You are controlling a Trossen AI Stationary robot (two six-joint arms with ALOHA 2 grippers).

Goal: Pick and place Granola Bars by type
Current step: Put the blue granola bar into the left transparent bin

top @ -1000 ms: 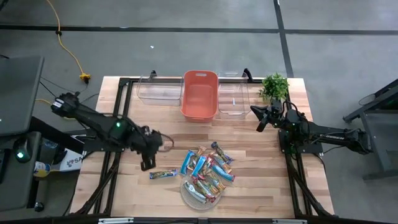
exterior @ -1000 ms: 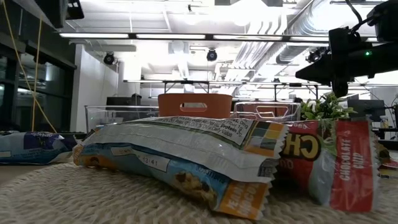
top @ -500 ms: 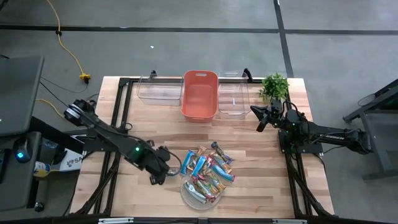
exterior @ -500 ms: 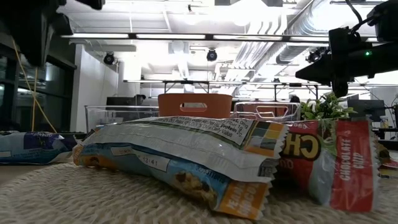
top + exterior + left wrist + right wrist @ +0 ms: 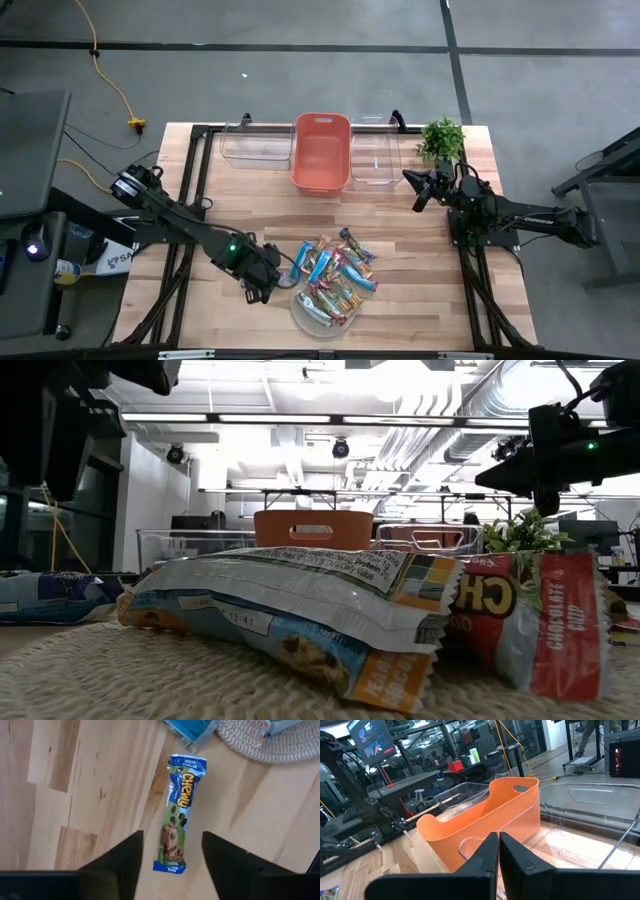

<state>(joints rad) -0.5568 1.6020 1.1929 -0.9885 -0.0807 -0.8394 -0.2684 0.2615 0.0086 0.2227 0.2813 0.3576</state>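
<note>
The blue-and-green granola bar is clear of the heap and its long sides face my left gripper's fingers. I should keep going down until the fingers are on both sides of its near end.
One granola bar in a blue-and-green wrapper lies flat on the wooden table, just left of the round rope mat. My left gripper hangs above it, open and pointing down. One finger stands on each side of the bar's end without touching it. In the high view my left gripper hides this bar. Several more granola bars, blue, red-and-blue and tan, lie heaped on the mat. My right gripper waits shut at the far right, near the bins.
An orange bin stands at the far edge between two clear bins. A small green plant is at the far right corner. Bare wood lies between the bins and the heap.
My left gripper has swung toward the table's near edge and to the right. It has come down over the lone bar beside the mat, which now lies under it in the high view. The bar has stayed where it was.
</note>
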